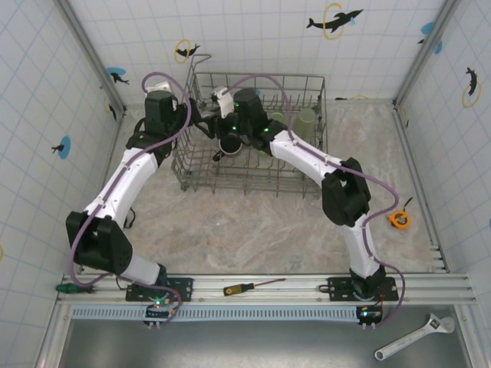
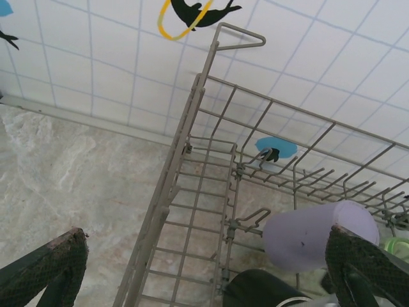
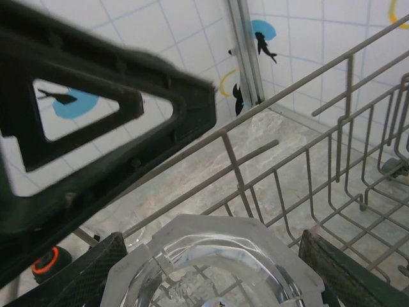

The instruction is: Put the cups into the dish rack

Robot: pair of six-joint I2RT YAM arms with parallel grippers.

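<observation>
My right gripper should keep lowering the glass to the rack's front corner point(image 1: 190, 168) by the black mug until it rests, as that spot is empty and the clear glass base point(image 3: 214, 246) is up.
The grey wire dish rack point(image 1: 201, 182) stands at the back of the table. My left gripper point(image 1: 201, 123) point(image 2: 208, 249) is open and straddles the rack's left wall point(image 2: 167, 192). Its right finger point(image 2: 361, 262) is beside a lavender cup point(image 2: 307, 236) standing upside down in the rack, with a black mug point(image 2: 262, 288) just below it. My right gripper point(image 1: 230, 138) point(image 3: 214, 256) is inside the rack, shut on a clear glass point(image 3: 211, 262) with an octagonal base. Two green tumblers point(image 1: 307, 119) stand at the rack's far right.
A yellow-handled screwdriver point(image 1: 245, 288) and a green one point(image 1: 69, 288) lie on the front rail. A wrench point(image 1: 414, 337) lies at the front right, and an orange tape measure point(image 1: 398, 219) right of the rack. Tiled walls close in the back and both sides.
</observation>
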